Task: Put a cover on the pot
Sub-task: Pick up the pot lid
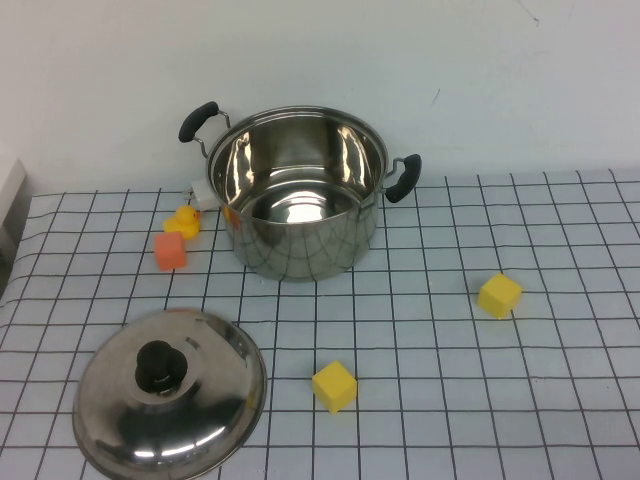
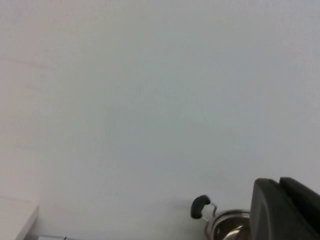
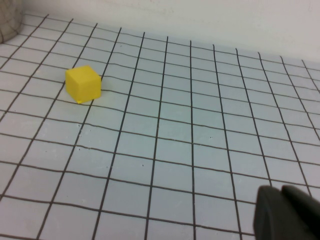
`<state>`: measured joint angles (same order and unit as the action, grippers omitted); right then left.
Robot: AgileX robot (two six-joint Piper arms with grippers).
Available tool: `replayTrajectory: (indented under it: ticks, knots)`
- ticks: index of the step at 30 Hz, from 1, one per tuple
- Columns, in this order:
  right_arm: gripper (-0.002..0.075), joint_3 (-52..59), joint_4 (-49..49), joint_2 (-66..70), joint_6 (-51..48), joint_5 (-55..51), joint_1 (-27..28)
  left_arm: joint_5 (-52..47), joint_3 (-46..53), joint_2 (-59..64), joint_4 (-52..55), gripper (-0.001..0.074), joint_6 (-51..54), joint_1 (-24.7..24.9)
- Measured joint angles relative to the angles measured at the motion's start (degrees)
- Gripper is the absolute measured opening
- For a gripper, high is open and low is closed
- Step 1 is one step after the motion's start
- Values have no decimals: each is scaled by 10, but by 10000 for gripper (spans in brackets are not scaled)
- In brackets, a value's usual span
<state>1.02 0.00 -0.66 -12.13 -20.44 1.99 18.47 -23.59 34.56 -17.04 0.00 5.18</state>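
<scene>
The lid's black knob (image 1: 161, 367) is standing up clear of the blocks, so the robot's left gripper should keep going down toward the knob until its fingers close around it.
The pot (image 1: 300, 200) is a large shiny steel pot with two black side handles. It stands open and empty at the back middle of the gridded table. Its domed steel lid (image 1: 170, 395) with a black knob (image 1: 160, 368) lies on the table at the front left, apart from the pot. Neither arm shows in the high view. My left gripper (image 2: 279, 200) is shut and empty, raised and facing the wall, with the pot's rim and one handle (image 2: 200, 206) low in its view. My right gripper (image 3: 281, 210) is shut and empty, low over the table.
A yellow block (image 1: 334, 386) lies at the front middle, another yellow block (image 1: 499, 295) to the right, also in the right wrist view (image 3: 83, 83). An orange block (image 1: 170, 250), a yellow duck (image 1: 184, 220) and a small white piece (image 1: 204, 193) sit left of the pot.
</scene>
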Motion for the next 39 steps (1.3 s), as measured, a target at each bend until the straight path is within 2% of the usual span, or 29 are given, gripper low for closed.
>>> replayTrajectory:
  ticks: [4,6,8,14,16,21,26,30,39]
  knots:
    - [9,0,0,0,0,0,0,83,0,126,18,0,0,0]
    - [9,0,0,0,0,0,0,111,-1,191,45,28,-11,0]
    - [9,0,0,0,0,0,0,132,-4,250,72,89,-28,0]
    - [9,0,0,0,9,0,0,244,-5,442,140,403,-50,0]
    - [9,0,0,0,9,0,0,275,-6,493,178,452,-53,0]
    - [9,0,0,0,10,0,0,302,-10,576,269,480,-104,1]
    - [9,0,0,0,10,0,0,320,-11,641,269,488,-150,1]
    - [9,0,0,0,10,0,0,357,-11,686,275,489,-154,1]
    - [9,0,0,0,10,0,0,366,-13,740,299,480,-154,1]
